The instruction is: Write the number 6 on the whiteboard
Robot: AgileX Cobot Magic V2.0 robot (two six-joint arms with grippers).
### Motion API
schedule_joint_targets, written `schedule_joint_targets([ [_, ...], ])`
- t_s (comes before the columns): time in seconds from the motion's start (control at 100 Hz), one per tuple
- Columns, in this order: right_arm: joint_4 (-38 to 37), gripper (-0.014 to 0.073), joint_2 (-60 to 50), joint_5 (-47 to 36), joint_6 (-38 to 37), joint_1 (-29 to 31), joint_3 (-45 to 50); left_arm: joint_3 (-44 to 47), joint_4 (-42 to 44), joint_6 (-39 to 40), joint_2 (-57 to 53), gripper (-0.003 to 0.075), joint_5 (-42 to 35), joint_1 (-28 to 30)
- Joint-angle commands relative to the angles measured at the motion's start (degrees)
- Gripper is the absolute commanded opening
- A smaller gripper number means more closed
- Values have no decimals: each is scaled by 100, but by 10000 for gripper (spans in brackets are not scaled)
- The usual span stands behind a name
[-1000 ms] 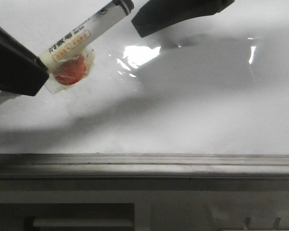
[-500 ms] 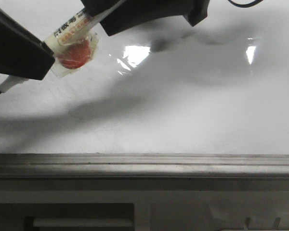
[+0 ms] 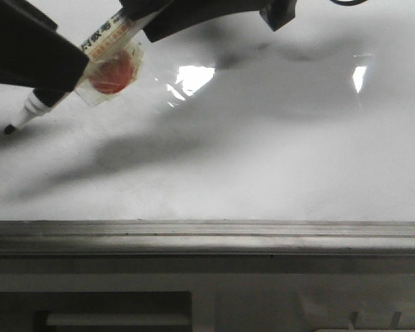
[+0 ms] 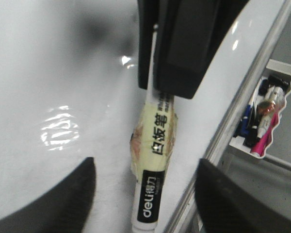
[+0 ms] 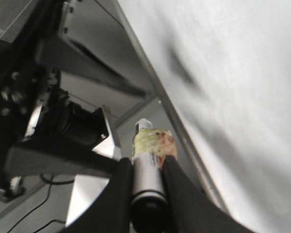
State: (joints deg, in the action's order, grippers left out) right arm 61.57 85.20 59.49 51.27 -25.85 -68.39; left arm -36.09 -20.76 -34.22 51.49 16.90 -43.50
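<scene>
Next, I back my left gripper clear, since its fingers are around the marker's front [image 3: 48, 99], before my right gripper, holding the marker's back end, writes on the whiteboard [image 3: 194, 97].
The whiteboard [image 3: 263, 159] fills the front view; no black line of a number 6 shows on it. A white marker [image 3: 107, 38] with yellow tape and a red blob slants down-left, its black tip [image 3: 10, 128] at or just over the board. My right gripper [image 3: 149, 15] is shut on the marker's back end, which is plain in the right wrist view [image 5: 146, 182]. My left gripper [image 3: 34, 55] is open; in the left wrist view [image 4: 145, 194] its fingers stand wide on either side of the marker [image 4: 155, 145] without touching it.
A grey metal ledge [image 3: 207, 238] runs along the board's lower edge. Bright glare [image 3: 194, 76] lies on the board near the marker. A white holder [image 4: 264, 116] with pens and clips hangs beyond the board's edge. The left arm's body [image 5: 48, 121] is close to the right gripper.
The right gripper came in from the top and carried the marker slightly up and to the right. The marker's tip has come in from the left edge of the front view. The left finger has risen.
</scene>
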Motion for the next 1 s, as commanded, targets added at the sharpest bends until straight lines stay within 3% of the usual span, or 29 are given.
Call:
schedule_joint_targets([
  [0.0, 302, -45, -463, -287, 133, -3, 10, -223, -259, 34, -235, 601, -531, 169],
  [0.34, -216, -45, -2446, -2207, 159, -3, 1516, -45, -995, 80, -1227, 493, -463, 1666],
  [0.5, -239, -45, -3189, -3176, 159, -3, 2007, 263, -1454, 80, -1526, 491, -463, 2360],
  [0.68, -618, -45, -3440, -3894, 159, -3, 2158, 409, -1621, 80, -1737, 491, -484, 2699],
  [0.99, -630, -45, -2960, -4712, 159, -3, 2139, 409, -1680, 80, -1751, 491, -554, 2704],
])
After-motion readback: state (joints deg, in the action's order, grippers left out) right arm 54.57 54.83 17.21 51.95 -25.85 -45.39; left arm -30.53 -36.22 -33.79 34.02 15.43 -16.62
